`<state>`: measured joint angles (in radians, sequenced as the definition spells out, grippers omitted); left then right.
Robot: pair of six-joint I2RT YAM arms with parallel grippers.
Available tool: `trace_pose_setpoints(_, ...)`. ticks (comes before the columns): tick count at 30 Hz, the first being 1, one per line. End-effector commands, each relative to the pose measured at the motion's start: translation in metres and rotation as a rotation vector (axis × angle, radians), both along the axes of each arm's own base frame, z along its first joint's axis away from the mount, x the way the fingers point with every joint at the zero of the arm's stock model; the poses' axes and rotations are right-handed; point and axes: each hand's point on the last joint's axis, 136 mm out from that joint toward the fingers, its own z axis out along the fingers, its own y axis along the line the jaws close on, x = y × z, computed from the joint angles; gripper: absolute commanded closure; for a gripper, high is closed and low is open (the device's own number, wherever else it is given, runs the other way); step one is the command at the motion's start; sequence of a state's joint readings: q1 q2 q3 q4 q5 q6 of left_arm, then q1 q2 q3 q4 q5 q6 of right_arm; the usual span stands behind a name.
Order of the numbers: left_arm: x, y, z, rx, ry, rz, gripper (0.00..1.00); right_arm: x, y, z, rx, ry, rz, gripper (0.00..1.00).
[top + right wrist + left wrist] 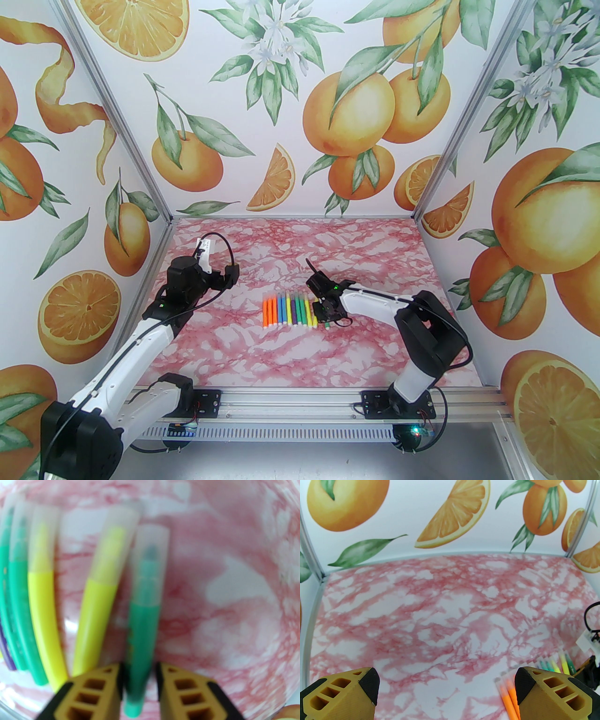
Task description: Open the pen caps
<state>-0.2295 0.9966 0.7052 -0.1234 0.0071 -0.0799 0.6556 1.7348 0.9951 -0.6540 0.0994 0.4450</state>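
The green marker's body is between my right gripper's closed fingers, which leaves the marker's cap clear. My left gripper keeps moving toward that cap until its fingers close.
About a dozen short markers (290, 309) lie side by side at the table's middle, in orange, blue, yellow, green and purple. Their pen caps (293, 296) point toward the back wall and look translucent and tapered close up. My right gripper (138, 674) is low at the row's right end, shut on the barrel of the rightmost green marker (143, 625), whose cap (150, 557) is on. A yellow marker (98, 611) lies just left of it. My left gripper (446, 686) hangs open and empty above the table, left of the row, with orange markers (508, 698) beside its right finger.
The pink marbled table (356, 253) is walled on three sides by orange-print panels (281, 117). A metal rail (290, 403) with the arm bases runs along the near edge. Bare tabletop lies behind and to the left of the markers.
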Motion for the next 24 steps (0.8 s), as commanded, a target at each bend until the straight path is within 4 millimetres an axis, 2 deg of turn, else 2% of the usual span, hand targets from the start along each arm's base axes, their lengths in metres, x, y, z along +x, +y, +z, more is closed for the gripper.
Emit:
trace_pose_setpoints(1,-0.001,0.001,0.022,-0.016,-0.034,0.009,0.0,-0.023,-0.025,-0.017,-0.13,0.116,0.029,0.77)
trace_pose_setpoints(4,0.0,0.0,0.017,-0.02,-0.026,0.01,0.0,-0.02,-0.023,-0.017,-0.112,0.099,0.016,0.83)
trace_pose_setpoints(7,0.003,-0.003,0.003,-0.043,0.006,0.006,0.0,-0.014,-0.022,-0.01,-0.076,0.062,0.003,0.88)
trace_pose_setpoints(11,0.007,-0.013,-0.015,-0.099,0.071,-0.016,0.0,-0.008,-0.017,0.011,-0.002,-0.008,0.011,0.93)
trace_pose_setpoints(13,0.01,-0.023,-0.022,-0.154,0.097,-0.043,0.01,-0.003,-0.01,0.029,0.059,-0.062,0.027,0.95)
trace_pose_setpoints(19,0.018,-0.049,-0.031,-0.324,0.159,-0.107,0.05,0.005,0.028,0.081,0.317,-0.187,0.128,0.98)
trace_pose_setpoints(24,0.018,-0.071,-0.035,-0.414,0.219,-0.178,0.1,0.009,0.064,0.106,0.507,-0.227,0.223,0.99)
